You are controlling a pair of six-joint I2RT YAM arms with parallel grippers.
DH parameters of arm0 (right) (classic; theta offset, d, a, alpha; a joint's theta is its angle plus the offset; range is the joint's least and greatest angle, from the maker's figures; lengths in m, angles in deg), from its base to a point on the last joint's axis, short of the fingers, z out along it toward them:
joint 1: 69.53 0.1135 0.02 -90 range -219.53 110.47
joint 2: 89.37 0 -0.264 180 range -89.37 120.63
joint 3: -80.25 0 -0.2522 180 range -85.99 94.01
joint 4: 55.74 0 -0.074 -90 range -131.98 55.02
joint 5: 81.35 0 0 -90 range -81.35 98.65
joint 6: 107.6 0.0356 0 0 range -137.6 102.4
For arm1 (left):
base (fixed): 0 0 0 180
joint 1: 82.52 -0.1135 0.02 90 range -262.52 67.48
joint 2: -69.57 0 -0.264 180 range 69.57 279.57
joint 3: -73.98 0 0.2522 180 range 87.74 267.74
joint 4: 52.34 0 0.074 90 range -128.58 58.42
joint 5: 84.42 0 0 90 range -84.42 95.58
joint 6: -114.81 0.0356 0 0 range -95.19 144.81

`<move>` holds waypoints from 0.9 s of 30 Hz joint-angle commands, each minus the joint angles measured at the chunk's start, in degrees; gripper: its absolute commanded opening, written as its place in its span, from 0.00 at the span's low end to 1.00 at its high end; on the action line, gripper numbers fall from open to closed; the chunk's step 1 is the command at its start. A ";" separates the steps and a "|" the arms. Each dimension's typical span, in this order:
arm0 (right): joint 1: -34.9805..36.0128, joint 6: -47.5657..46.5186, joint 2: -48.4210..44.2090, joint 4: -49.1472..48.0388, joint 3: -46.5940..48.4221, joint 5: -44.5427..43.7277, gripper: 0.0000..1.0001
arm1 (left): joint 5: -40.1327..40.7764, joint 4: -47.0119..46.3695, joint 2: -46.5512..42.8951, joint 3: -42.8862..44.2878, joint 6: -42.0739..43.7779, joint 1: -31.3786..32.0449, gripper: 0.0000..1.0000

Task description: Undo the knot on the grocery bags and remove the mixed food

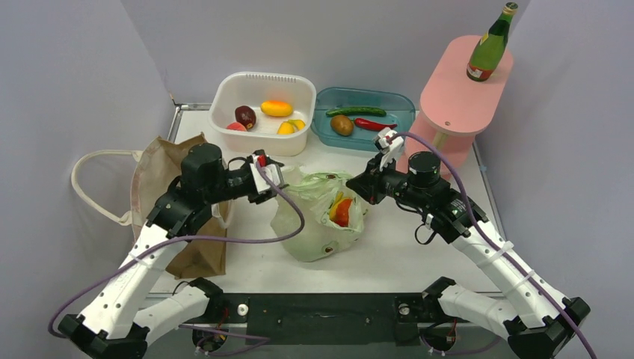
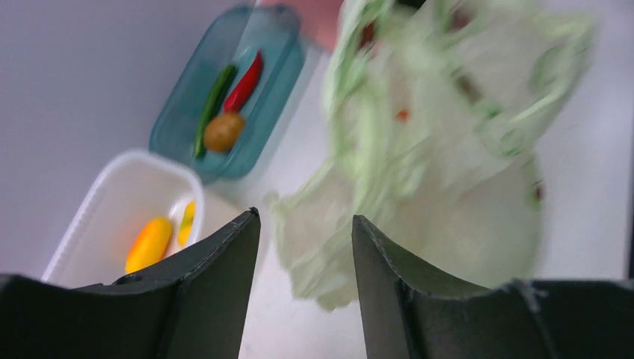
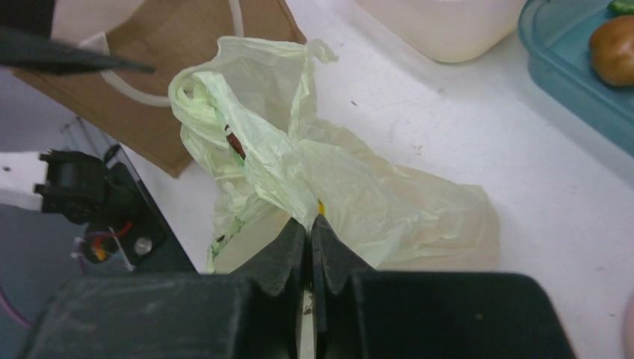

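The pale green grocery bag (image 1: 300, 222) bulges (image 1: 327, 243) under the red-orange food, so I expect to find more food hidden inside once I pull its loose flap open.
The pale green plastic grocery bag (image 1: 318, 221) lies crumpled at the table's centre, with red-orange and yellow food (image 1: 340, 211) showing through its right side. My right gripper (image 3: 309, 221) is shut on a fold of the bag's film (image 3: 299, 168); in the top view that gripper (image 1: 359, 185) sits at the bag's right upper edge. My left gripper (image 2: 305, 218) stands open at the bag's left upper edge (image 1: 282, 177), a loose flap of the bag (image 2: 329, 247) lying just beyond its tips. The brown paper bag (image 1: 168, 187) with white loop handles stands upright and open at the left.
A white tub (image 1: 224, 93) with fruit and a teal tray (image 1: 396, 101) with chilli, cucumber and a brown round item stand at the back. A green bottle (image 1: 490, 45) stands on a pink stand (image 1: 456, 97) at the back right. Grey walls close both sides.
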 commanded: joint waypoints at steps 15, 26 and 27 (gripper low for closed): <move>-0.02 22.46 -0.52 -11.67 -2.16 1.77 0.00 | 19.79 -16.33 10.34 4.77 -32.10 25.74 0.50; -9.93 17.39 -8.05 1.21 -3.22 -4.75 0.00 | 14.40 -5.83 -2.27 -2.29 -27.23 17.50 0.00; -11.35 16.97 -9.05 3.25 -4.15 -5.15 0.00 | 14.03 -1.84 -5.48 -3.09 -25.20 15.81 0.00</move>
